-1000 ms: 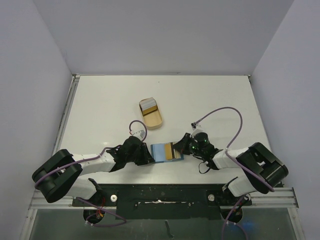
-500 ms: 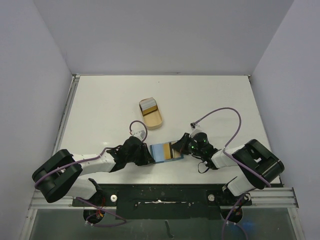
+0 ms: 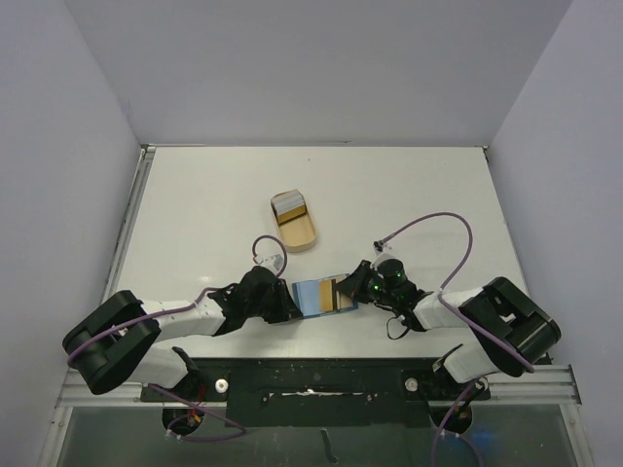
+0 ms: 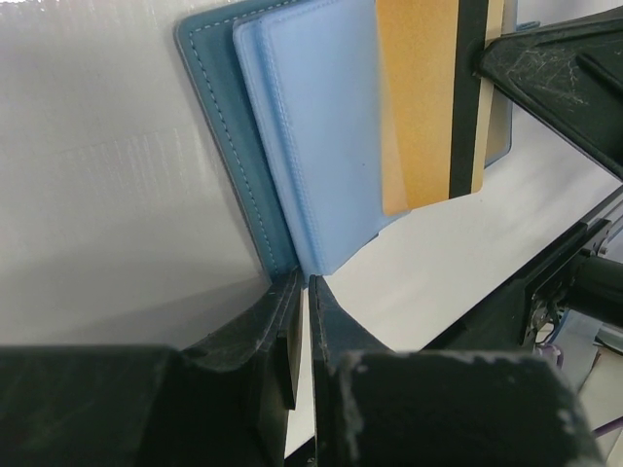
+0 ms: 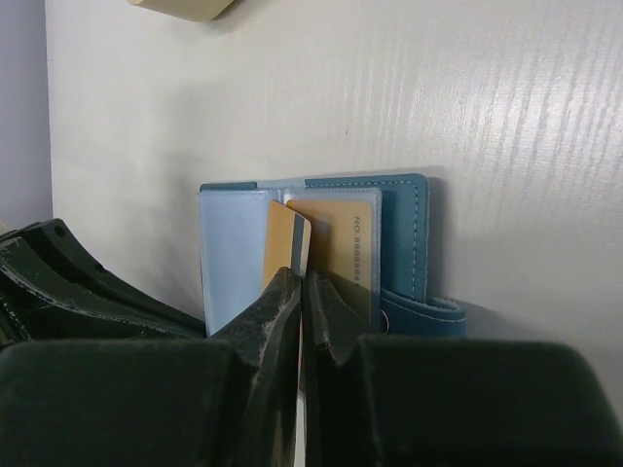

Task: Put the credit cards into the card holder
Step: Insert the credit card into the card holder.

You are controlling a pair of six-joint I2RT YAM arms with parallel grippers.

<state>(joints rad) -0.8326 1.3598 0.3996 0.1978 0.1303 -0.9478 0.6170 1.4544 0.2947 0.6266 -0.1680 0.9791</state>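
The credit card's striped end [image 4: 467, 126] is sticking out of the blue pocket. My right gripper needs to open and push the card's back edge [image 4: 481, 161] in toward my left gripper.
The teal-blue card holder [image 3: 313, 296] lies open near the table's front, its lighter blue inside up. My left gripper [image 3: 285, 305] is shut on the holder's left edge [image 4: 292, 263]. My right gripper [image 3: 351, 286] is shut on a tan-orange credit card [image 5: 283, 243] with a dark stripe, its far end over the holder's inner pockets [image 5: 234, 243]. That card also shows in the left wrist view [image 4: 419, 107]. A second tan card [image 5: 350, 255] sits in a clear pocket. More cards [image 3: 288, 203] are stacked in the tan tray.
The tan oblong tray [image 3: 300, 232] stands behind the holder, mid-table; its corner shows in the right wrist view [image 5: 185, 8]. The holder's snap tab [image 5: 428, 313] sticks out at the right. Purple cables loop over both arms.
Almost nothing. The right arm's elbow has shifted slightly; both grippers keep their holds and the holder stays in place.
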